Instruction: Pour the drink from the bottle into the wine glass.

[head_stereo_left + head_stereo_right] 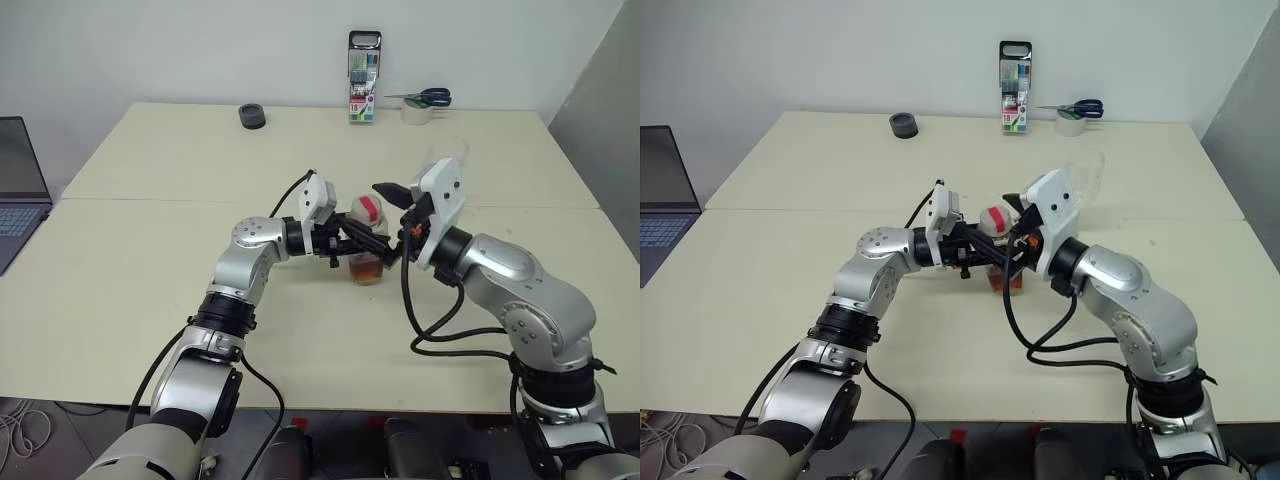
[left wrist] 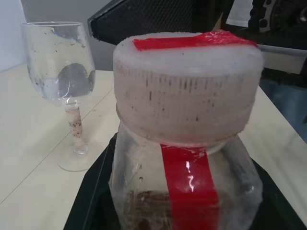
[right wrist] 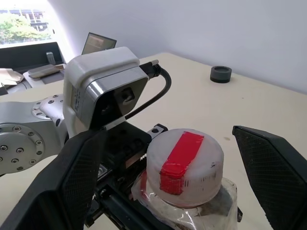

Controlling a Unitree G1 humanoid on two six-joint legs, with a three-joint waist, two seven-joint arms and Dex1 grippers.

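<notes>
I expect the round whitish cap to turn in place and stay on when I twist it, because it sits snugly over the bottle's neck.
A small clear bottle stands at the middle of the table, with a whitish cap that has a red strip running over it and down the side. Low inside it sits the reddish-brown drink. My left gripper reaches in from the left and is shut on the bottle's body below the cap. My right gripper is open, with one finger on each side of the cap and not touching it. The empty wine glass stands upright just behind my right hand, and also appears beside the bottle.
Along the table's far edge stand an upright pack of markers, scissors lying on a tape roll, and a small black roll. A laptop sits at the far left.
</notes>
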